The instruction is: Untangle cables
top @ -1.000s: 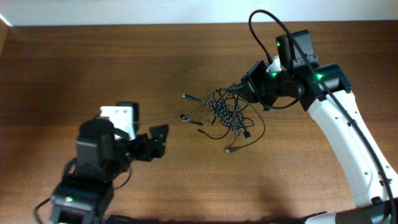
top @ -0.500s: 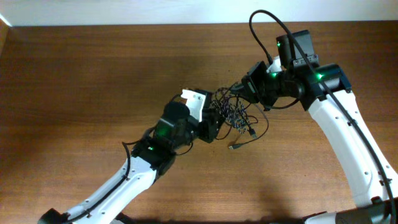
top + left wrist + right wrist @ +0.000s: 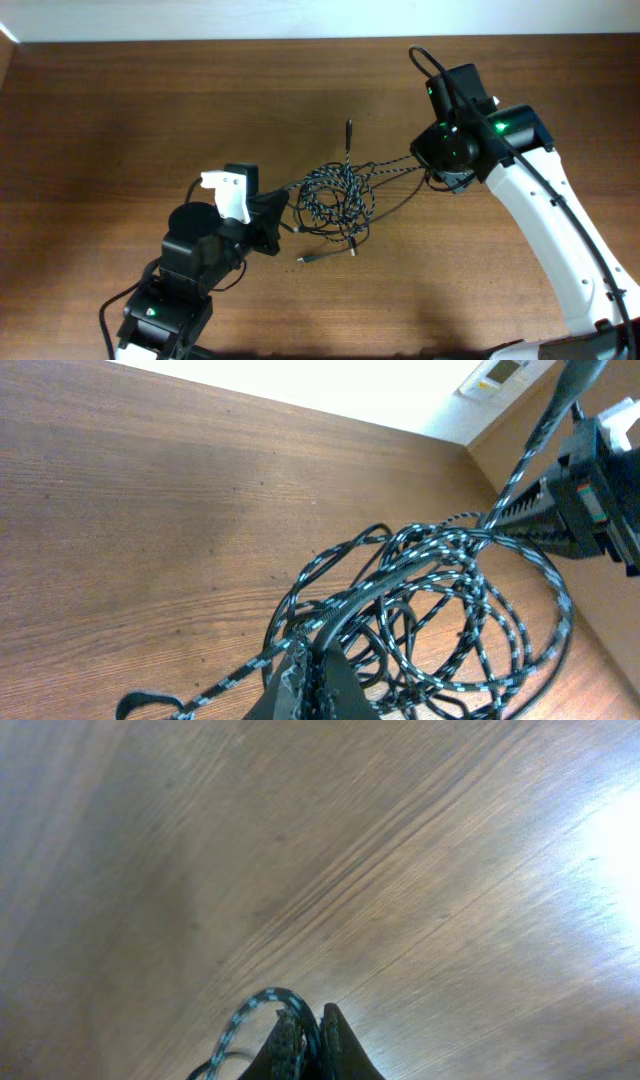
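The cables stretch between the robot's grippers with the loops still bunched midway, so the left gripper should ease back and the right gripper should take the tangle's loops.
The cables hang as a loose tangle of loops at mid-table, one braided black-and-white speckled, the others thin and black. My left gripper is shut on the tangle's left side. In the left wrist view its jaws pinch the speckled strand and a black one, with the cable loops spread beyond. My right gripper is shut on the right end. The right wrist view shows the speckled cable looping out from between its closed jaws. One plug end points toward the back.
The brown wooden table ends at a white wall along the back. Small plugs lie on the wood in front of the tangle. The right arm's white link slants across the right side.
My left gripper reached into the tangle, shut on it and drew back to the left. The bundle has been pulled out wider between the two grippers, and the right gripper has turned well around.
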Action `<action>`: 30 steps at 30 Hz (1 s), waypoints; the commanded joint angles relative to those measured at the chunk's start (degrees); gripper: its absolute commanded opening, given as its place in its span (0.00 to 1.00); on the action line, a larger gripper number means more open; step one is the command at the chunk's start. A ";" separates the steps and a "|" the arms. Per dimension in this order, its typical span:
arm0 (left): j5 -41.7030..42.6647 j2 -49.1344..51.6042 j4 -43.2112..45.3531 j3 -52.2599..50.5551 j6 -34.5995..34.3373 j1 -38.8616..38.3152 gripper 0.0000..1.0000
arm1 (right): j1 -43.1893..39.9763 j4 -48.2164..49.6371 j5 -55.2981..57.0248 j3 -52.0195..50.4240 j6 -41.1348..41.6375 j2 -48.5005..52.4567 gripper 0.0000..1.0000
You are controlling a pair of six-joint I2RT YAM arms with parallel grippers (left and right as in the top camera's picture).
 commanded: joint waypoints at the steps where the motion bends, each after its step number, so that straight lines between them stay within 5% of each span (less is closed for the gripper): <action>1: -9.31 0.90 -0.31 0.22 -6.88 3.10 0.00 | -3.19 -2.40 10.99 0.07 -3.21 -0.44 0.41; 2: -9.31 4.26 -0.28 0.22 -10.08 3.10 0.00 | -3.19 -1.99 5.05 0.07 -10.14 -0.44 0.57; 6: -8.61 13.73 1.27 0.22 -11.17 3.06 0.00 | -3.13 1.25 -19.93 0.07 -41.97 -0.44 0.75; 10: -1.81 14.16 9.29 0.22 -11.13 3.06 0.00 | -3.06 5.09 -36.98 -0.02 -39.17 -0.44 0.77; 15: 19.78 14.16 21.94 0.22 -11.13 3.06 0.00 | 8.96 16.72 -22.93 -1.07 -38.93 6.14 0.79; 16: 26.27 14.16 25.40 0.22 -11.13 3.06 0.00 | 10.19 18.75 -20.50 -1.07 -38.93 9.40 0.75; 18: 37.97 14.16 34.16 0.22 -10.86 3.06 0.00 | 9.99 18.78 -16.94 -1.07 -38.95 13.14 0.25; 19: 42.88 14.16 36.00 0.22 -7.19 3.06 0.00 | 8.70 18.10 -12.50 -1.07 -38.93 13.35 0.08; 22: 55.98 14.19 35.01 0.22 0.22 3.65 0.00 | -3.82 14.60 -10.69 -1.05 -37.16 13.22 0.04; 26: 58.25 14.19 34.95 0.22 1.88 10.67 0.00 | -22.88 7.30 -10.69 -1.05 -37.48 13.22 0.04; 28: 52.04 14.19 34.88 0.22 0.74 18.84 0.00 | -25.90 6.67 -10.64 -1.05 -37.48 13.22 0.04; 30: 28.94 14.19 24.46 0.22 -12.11 23.74 0.00 | -26.38 6.49 -10.69 -1.05 -37.48 13.22 0.08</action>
